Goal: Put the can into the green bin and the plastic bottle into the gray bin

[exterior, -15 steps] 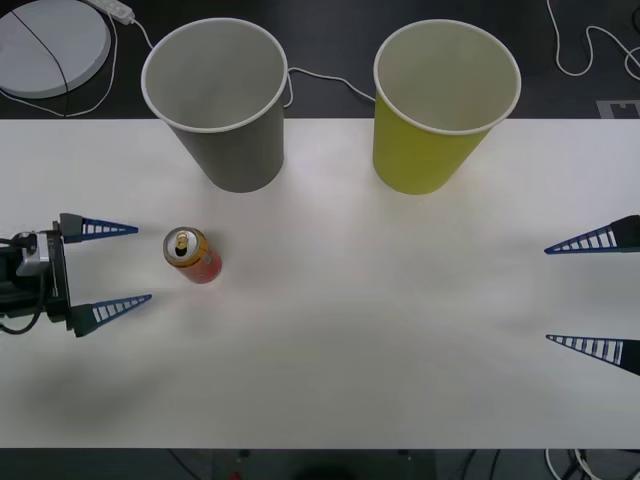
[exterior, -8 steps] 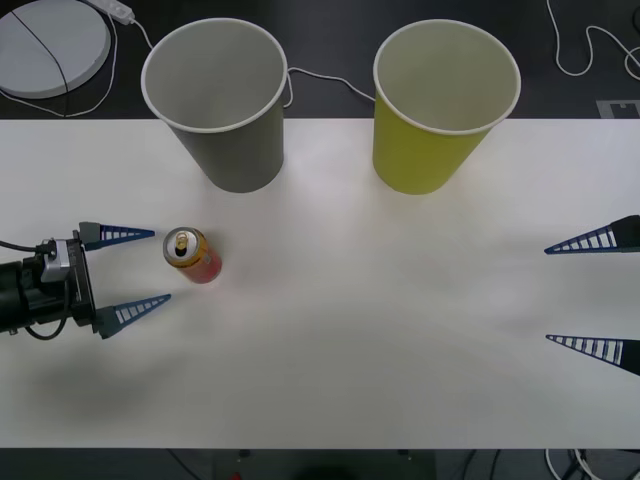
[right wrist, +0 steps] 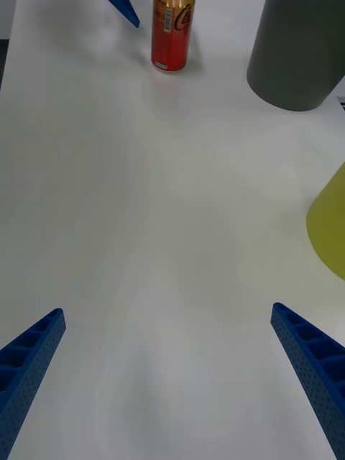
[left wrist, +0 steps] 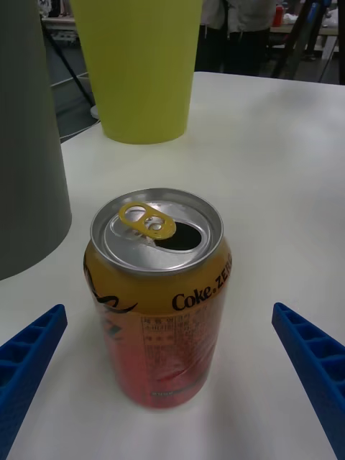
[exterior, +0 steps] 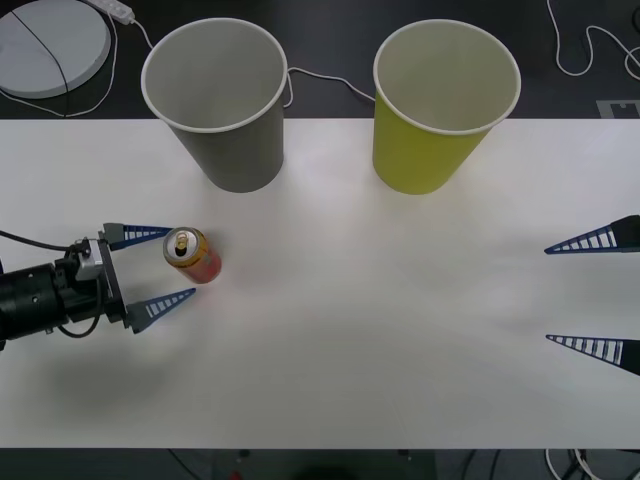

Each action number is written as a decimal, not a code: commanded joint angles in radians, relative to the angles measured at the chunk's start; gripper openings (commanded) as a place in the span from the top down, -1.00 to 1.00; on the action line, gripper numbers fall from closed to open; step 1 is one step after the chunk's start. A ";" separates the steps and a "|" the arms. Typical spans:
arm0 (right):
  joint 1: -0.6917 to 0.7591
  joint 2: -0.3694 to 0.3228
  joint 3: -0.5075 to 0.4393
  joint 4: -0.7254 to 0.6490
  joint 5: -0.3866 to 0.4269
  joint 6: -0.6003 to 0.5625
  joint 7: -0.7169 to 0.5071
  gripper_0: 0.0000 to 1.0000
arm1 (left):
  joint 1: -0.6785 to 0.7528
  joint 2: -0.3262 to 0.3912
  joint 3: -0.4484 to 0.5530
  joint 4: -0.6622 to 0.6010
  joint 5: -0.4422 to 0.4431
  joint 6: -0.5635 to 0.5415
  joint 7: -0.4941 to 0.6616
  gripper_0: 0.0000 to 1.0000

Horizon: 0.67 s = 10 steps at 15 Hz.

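My gripper is going to drop the can (exterior: 193, 256) into the green bin (exterior: 446, 100). The bin is deep and much wider than the can, so I expect the can to tip onto its side inside.
The can (exterior: 193, 258) stands upright on the white table at the left, with a gold top, an opened pull tab and a red lower body. My left gripper (exterior: 180, 265) is open, its blue fingers reaching either side of the can (left wrist: 158, 302) without touching it. The gray bin (exterior: 235, 150) stands at the back left and the green bin (exterior: 420, 155) at the back right, both upright. My right gripper (exterior: 549, 295) waits open at the table's right edge, far from the can (right wrist: 170, 36). The plastic bottle is out of view.
A round white disc (exterior: 50, 40) and loose cables (exterior: 325, 80) lie on the dark floor behind the table. White tabletop (exterior: 380, 320) stretches between the two grippers. The gray bin (left wrist: 29, 144) stands close beside the can.
My left gripper has moved right toward the can, and its fingertips now flank it. The can, both bins and the right gripper have not moved.
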 commanded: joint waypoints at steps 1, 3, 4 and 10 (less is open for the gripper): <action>0.000 0.000 0.000 0.000 0.000 0.000 0.000 -1.00 | -0.005 -0.022 0.000 0.000 -0.002 0.021 -0.004 -1.00; 0.000 0.000 0.000 0.000 0.000 0.000 0.000 -1.00 | -0.008 -0.033 0.000 0.000 -0.002 0.038 -0.007 -1.00; 0.000 0.000 0.000 0.000 0.000 0.000 0.000 -1.00 | -0.009 -0.039 0.000 0.000 -0.003 0.041 -0.007 -1.00; 0.000 0.000 0.000 0.000 0.000 0.000 0.000 -1.00 | -0.025 -0.082 0.000 0.000 -0.025 0.076 -0.007 -1.00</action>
